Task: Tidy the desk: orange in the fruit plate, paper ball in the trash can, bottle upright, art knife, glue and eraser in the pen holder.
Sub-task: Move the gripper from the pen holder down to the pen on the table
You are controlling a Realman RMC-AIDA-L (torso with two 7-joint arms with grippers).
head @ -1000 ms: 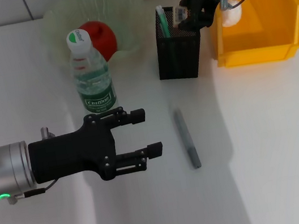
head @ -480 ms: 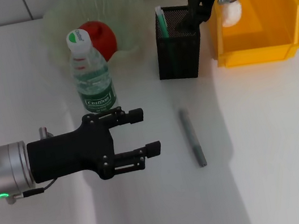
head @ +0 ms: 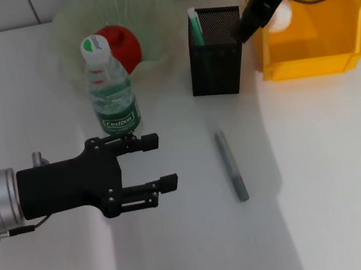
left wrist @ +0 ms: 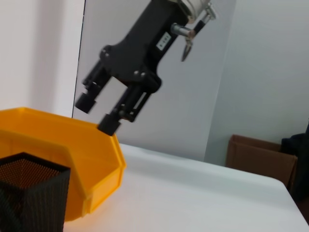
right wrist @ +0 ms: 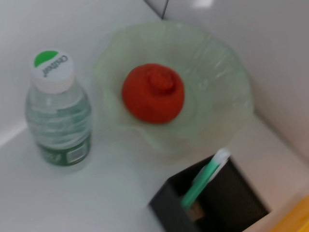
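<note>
The grey stick's end (head: 219,135) facing the pen holder is free, so my open right gripper should keep going down toward that end (head: 221,139) until its fingers are on both sides of it.
The orange (head: 120,44) lies in the pale-green fruit plate (head: 145,9). The bottle (head: 112,91) stands upright in front of the plate. The black mesh pen holder (head: 214,67) holds a green stick (head: 195,25). In the right wrist view a small beige piece, likely the eraser (right wrist: 194,211), lies inside the pen holder next to the green stick. A grey stick (head: 231,166) lies on the table. The paper ball (head: 280,16) sits in the orange-yellow trash can (head: 332,47). My right gripper (head: 246,27) is open and empty above the gap between holder and bin. My left gripper (head: 157,160) is open and empty below the bottle.
The white table runs on to the right and front of the grey stick. In the left wrist view my right gripper (left wrist: 98,113) hangs above the trash can's rim (left wrist: 72,159), with a cardboard box (left wrist: 260,159) beyond the table.
My right gripper held the eraser over the pen holder, let it go, then rose and moved right towards the bin. My left gripper has drawn back slightly to the left.
</note>
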